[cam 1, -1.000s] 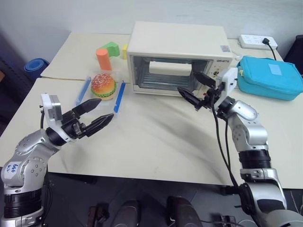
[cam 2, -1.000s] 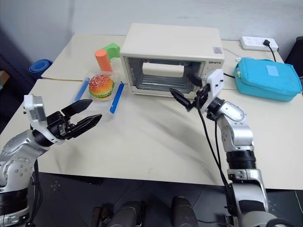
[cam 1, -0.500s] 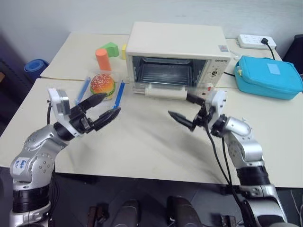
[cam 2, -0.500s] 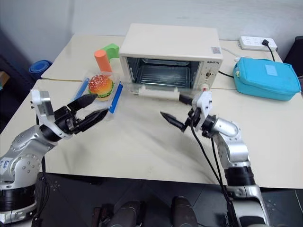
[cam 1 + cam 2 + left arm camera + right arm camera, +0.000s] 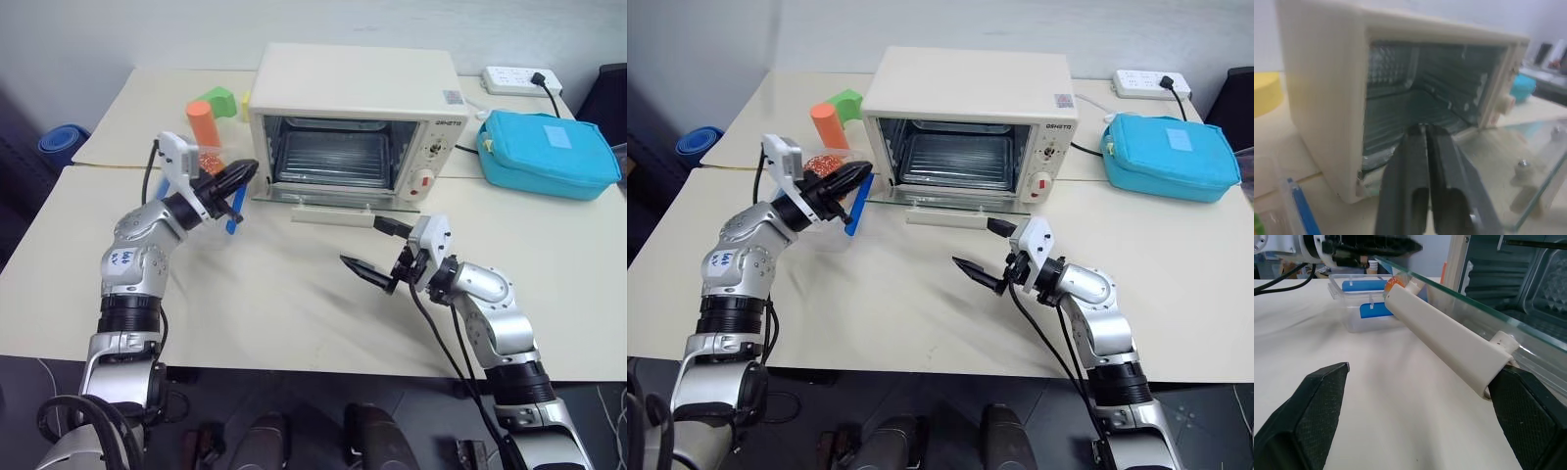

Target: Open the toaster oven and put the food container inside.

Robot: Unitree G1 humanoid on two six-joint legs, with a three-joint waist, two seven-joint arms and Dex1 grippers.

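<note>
The robot's right gripper is at the door handle point(image 5: 331, 215), in front of the oven's opening, so it should move back out of the way before the left gripper brings the food container point(image 5: 825, 164).
The cream toaster oven point(image 5: 353, 78) stands at the middle back of the table. Its glass door point(image 5: 328, 197) is dropped down, the bar handle point(image 5: 333, 213) points forward, and the wire rack shows inside. The clear food container point(image 5: 1359, 317) with its blue clip point(image 5: 232, 212) lies left of the oven, partly hidden under my left arm. My left gripper point(image 5: 250, 168) is shut with nothing between its fingers, above the container, its tip close to the oven's left front corner. My right gripper point(image 5: 362, 245) stands open at the right end of the door handle, one finger against it.
A turquoise zippered case point(image 5: 549, 155) lies right of the oven, with a white power strip point(image 5: 517, 80) behind it. An orange cylinder point(image 5: 202, 120), a green block point(image 5: 217, 100) and a yellow block sit behind the container. Bare tabletop stretches in front of the oven.
The oven door has swung down most of the way, but is not yet fully open. My right gripper came down and back with the handle. My left gripper moved forward over the container and shut.
</note>
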